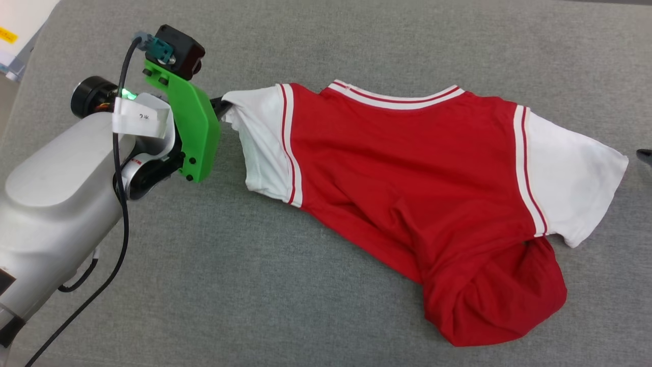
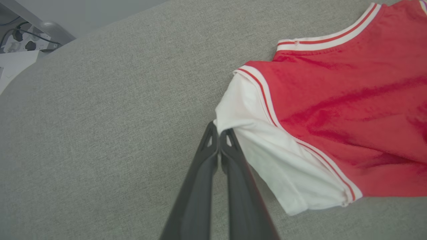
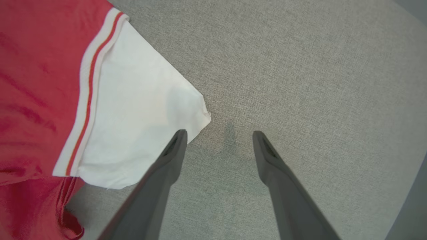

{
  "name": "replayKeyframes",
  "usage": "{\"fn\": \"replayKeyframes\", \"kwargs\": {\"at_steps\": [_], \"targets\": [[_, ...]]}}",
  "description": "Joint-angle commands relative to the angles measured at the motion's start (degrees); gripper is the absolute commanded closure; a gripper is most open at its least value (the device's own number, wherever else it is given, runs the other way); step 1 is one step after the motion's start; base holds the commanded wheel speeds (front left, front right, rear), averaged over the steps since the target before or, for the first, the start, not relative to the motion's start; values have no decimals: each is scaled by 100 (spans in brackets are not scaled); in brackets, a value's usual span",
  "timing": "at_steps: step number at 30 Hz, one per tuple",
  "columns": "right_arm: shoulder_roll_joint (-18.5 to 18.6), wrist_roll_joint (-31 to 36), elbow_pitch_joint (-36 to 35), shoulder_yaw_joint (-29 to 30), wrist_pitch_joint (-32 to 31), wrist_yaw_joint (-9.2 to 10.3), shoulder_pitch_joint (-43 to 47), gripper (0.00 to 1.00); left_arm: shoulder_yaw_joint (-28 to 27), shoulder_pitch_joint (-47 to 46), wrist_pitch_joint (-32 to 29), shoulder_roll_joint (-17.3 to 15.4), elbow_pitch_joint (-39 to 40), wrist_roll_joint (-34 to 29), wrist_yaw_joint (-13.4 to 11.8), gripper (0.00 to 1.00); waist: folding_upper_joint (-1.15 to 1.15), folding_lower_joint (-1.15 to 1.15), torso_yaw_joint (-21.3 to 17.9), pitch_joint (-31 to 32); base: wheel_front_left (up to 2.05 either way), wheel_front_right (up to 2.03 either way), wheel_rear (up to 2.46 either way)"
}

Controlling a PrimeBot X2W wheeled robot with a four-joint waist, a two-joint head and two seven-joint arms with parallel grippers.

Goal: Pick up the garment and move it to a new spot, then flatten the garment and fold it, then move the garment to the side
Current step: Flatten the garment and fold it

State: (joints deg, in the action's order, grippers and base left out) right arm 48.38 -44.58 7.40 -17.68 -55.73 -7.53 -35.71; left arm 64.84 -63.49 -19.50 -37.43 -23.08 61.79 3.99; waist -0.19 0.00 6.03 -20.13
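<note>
The lower hem is gathered in loose, soft folds point(image 1: 498, 296), so I expect the red body point(image 1: 403, 159) to unfold to be much longer when I pick up the garment by both sleeves.
The garment point(image 1: 407, 168) lies spread on the grey cloth-covered table, red body in the middle and a white sleeve at each end, with its lower hem bunched at the near right. My left gripper point(image 2: 218, 133) is shut on the tip of the left white sleeve point(image 2: 267, 156), which is slightly lifted; from the head, the left gripper point(image 1: 221, 106) shows just past the green wrist mount. My right gripper point(image 3: 220, 133) is open over the table beside the right sleeve point(image 3: 140, 110), its left finger overlapping the sleeve's edge. Nothing is between its fingers. One dark tip of the right gripper point(image 1: 645, 155) shows at the right edge.
The grey table point(image 1: 326, 41) extends well beyond the garment on all sides. Its left edge runs past white papers point(image 1: 15, 30), and a power strip with cables point(image 2: 20, 43) lies beyond the far corner. The table's right edge point(image 3: 410, 200) is well away from my right gripper.
</note>
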Motion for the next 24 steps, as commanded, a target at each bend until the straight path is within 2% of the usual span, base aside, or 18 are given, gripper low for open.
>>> {"fn": "replayKeyframes", "kwargs": {"at_steps": [1, 12, 18, 19, 20, 24], "targets": [[-97, 11, 87, -42, -9, 4, -91, 0, -27, -127, 56, 34, 47, -103, -50, 100, 19, 0, 147, -247, 0, 0, 0], [-604, 71, 949, -523, 512, 4, 321, 0, -77, -247, 171, 68, 204, -161, -103, 100, 19, 0, 251, -603, 0, 0, 0], [-635, -65, 1188, -759, 823, 4, 331, 0, -74, -237, 190, 43, 144, -154, -91, 100, 19, 0, 210, -577, 0, 0, 0], [-622, -69, 1198, -785, 894, 4, 296, 84, -71, -229, 191, 45, 125, -147, -87, 100, 19, 0, 199, -555, 0, 0, 0], [-608, -69, 1203, -820, 992, 4, 245, 100, -63, -217, 189, 50, 99, -140, -79, 100, 19, 0, 183, -520, 0, 0, 0], [-540, -26, 1217, -906, 1485, 4, 16, 100, -36, -171, 220, 87, -5, -123, -45, 100, 19, 0, 121, -338, 0, 0, 0]]}}
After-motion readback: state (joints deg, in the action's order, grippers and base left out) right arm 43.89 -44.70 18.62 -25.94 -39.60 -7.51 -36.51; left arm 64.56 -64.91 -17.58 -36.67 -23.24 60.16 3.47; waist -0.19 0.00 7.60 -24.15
